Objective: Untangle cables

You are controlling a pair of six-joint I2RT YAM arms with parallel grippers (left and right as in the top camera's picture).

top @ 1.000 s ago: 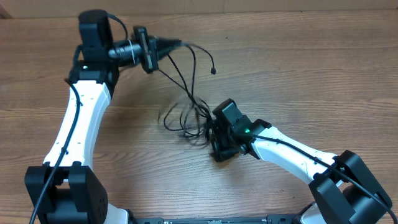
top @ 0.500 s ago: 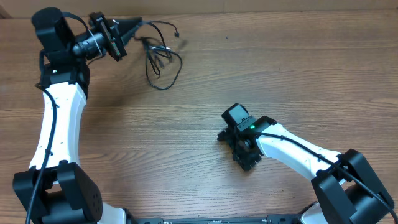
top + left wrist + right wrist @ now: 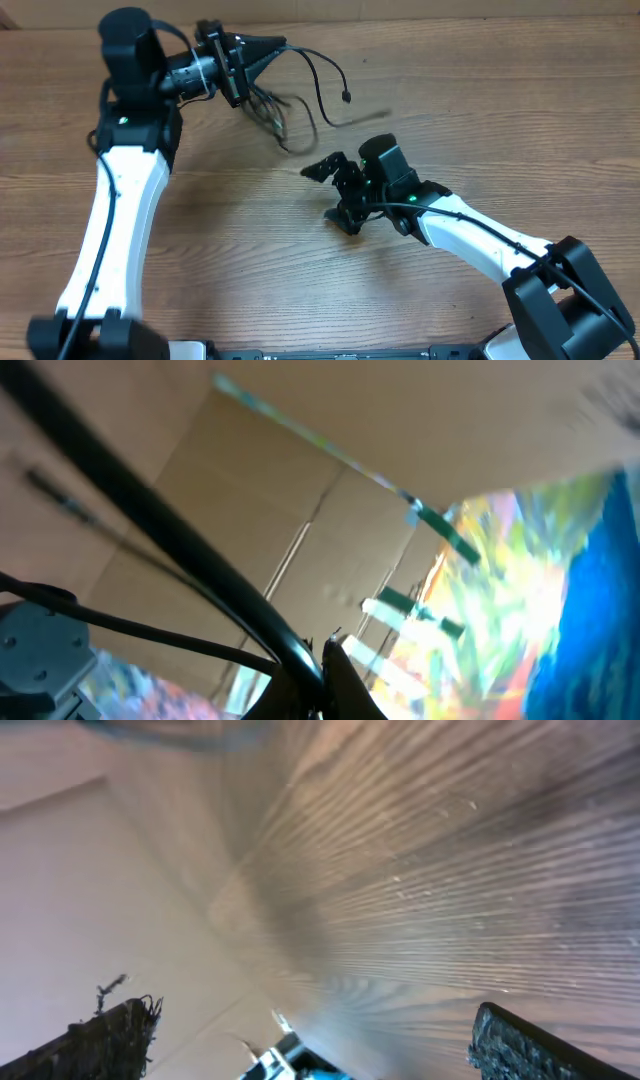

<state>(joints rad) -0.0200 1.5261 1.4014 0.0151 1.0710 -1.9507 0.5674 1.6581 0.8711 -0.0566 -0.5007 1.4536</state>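
Observation:
Next, I lower the cables onto the wood [image 3: 312, 160], open my left gripper and pick one cable out of the tangle, because they hang from that gripper as one tangled bunch [image 3: 274, 118].
The cables [image 3: 283, 118] hang as a loose black bunch from my left gripper [image 3: 278, 44], which is shut on them near the table's far edge. One strand arcs right to a small plug end [image 3: 345, 97]. In the left wrist view a thick black cable [image 3: 150, 510] runs diagonally down into the closed fingertips of the left gripper [image 3: 322, 665]. My right gripper [image 3: 335, 193] sits low over the table's middle, below and right of the bunch, apart from it. Its fingers [image 3: 110, 1040] stand wide open, with only wood grain, pale cardboard and a bit of a blue-and-black object between them in the right wrist view.
The wooden table [image 3: 480, 120] spreads out to the right of the cables. Its far edge [image 3: 450, 17] runs along the top, with cardboard beyond. Thicker black wires [image 3: 95, 260] run along both white arms.
My left arm rose and swung left with the cable bunch, pulling it away from the right gripper, then back right. The right gripper opened wide and moved up and left.

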